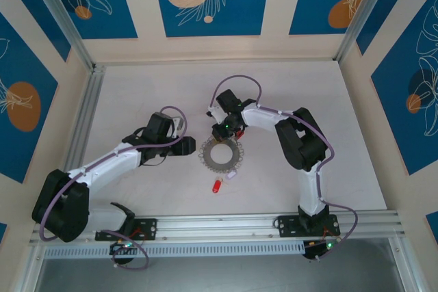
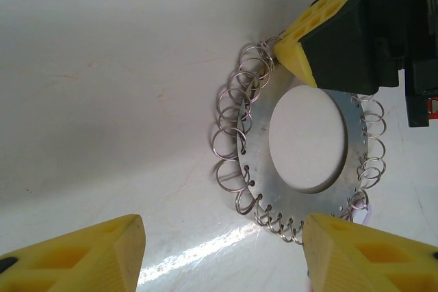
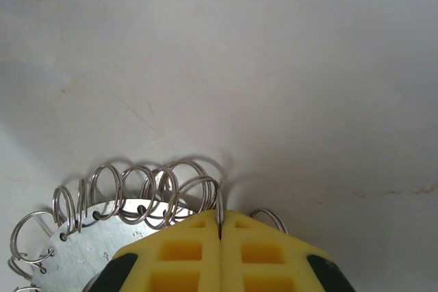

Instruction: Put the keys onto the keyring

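Observation:
The robot's right gripper is pinching the wire loop low at the disc's far rim [image 3: 183, 211], so the robot should raise the disc and hand that loop [image 3: 218, 200] over to its left gripper.
The keyring [image 1: 209, 159] is a flat silvery disc with a wide round hole and several small wire loops along its rim, lying on the white table. A tiny key [image 1: 216, 186] with a red head lies just in front of it. My right gripper [image 3: 220, 215] is shut, pinching one wire loop at the disc's far rim [image 3: 82, 254]; its yellow fingers [image 2: 304, 35] show in the left wrist view above the disc [image 2: 256, 162]. My left gripper [image 2: 222, 251] hovers open left of the disc, holding nothing, its right fingertip [image 2: 363, 254] over the rim.
A small white tag [image 1: 232, 176] hangs at the disc's near right rim. An aluminium rail [image 1: 260, 225] runs along the near edge, and patterned walls close the table on three sides. Both arms [image 1: 301, 141] lean in over the middle.

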`<action>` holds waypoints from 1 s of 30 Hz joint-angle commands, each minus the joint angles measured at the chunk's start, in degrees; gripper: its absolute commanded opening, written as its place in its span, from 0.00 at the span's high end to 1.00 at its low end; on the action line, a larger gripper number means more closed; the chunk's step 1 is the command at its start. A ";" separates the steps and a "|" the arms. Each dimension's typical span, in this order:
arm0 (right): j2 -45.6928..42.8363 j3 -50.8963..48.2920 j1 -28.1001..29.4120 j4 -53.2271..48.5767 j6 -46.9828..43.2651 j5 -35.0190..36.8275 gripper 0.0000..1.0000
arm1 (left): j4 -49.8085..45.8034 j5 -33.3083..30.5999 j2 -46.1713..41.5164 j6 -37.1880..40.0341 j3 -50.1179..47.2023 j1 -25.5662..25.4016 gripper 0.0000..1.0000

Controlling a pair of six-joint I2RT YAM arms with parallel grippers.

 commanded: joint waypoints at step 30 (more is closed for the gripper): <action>-44.28 -21.12 1.67 22.98 -4.85 -37.24 1.00 | 14.93 26.35 -25.54 12.60 1.88 0.45 0.66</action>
